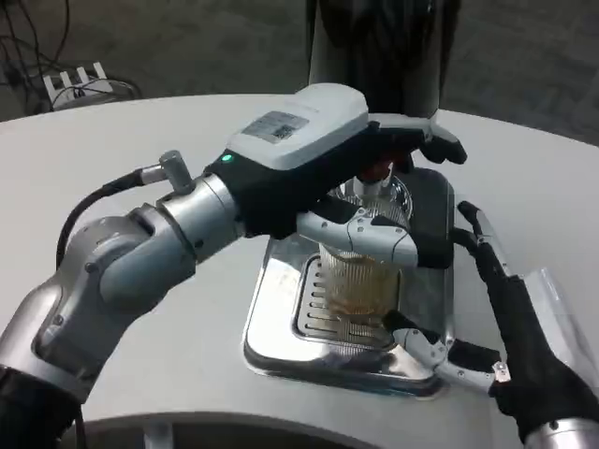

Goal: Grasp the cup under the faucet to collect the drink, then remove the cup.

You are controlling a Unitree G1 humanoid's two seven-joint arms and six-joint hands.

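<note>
My gripper will pull out the clear ribbed cup (pixel 354 304), and the drink (pixel 363 286) should stay well below the cup's rim, since amber shows only low in the cup.
A clear ribbed cup (pixel 356 285) holding amber drink stands on the grille of the steel drip tray (pixel 271 323), right under the faucet (pixel 376 178) with its red part. My left hand (pixel 299 140) lies over the faucet. Its dark fingers (pixel 426 140) reach past the faucet, and one white finger (pixel 360 234) lies across the front of the cup near its rim. Whether it grips anything is hidden under the hand. My right hand (pixel 510 327) is just right of the cup with its fingers spread, one low by the tray's front edge (pixel 430 351), and holds nothing.
The dark dispenser body (pixel 384 47) rises behind the tray. The round white table (pixel 140 150) ends close in front of the tray. A power strip (pixel 80 82) lies on the floor at the far left. My left forearm (pixel 122 267) crosses the table's left half.
</note>
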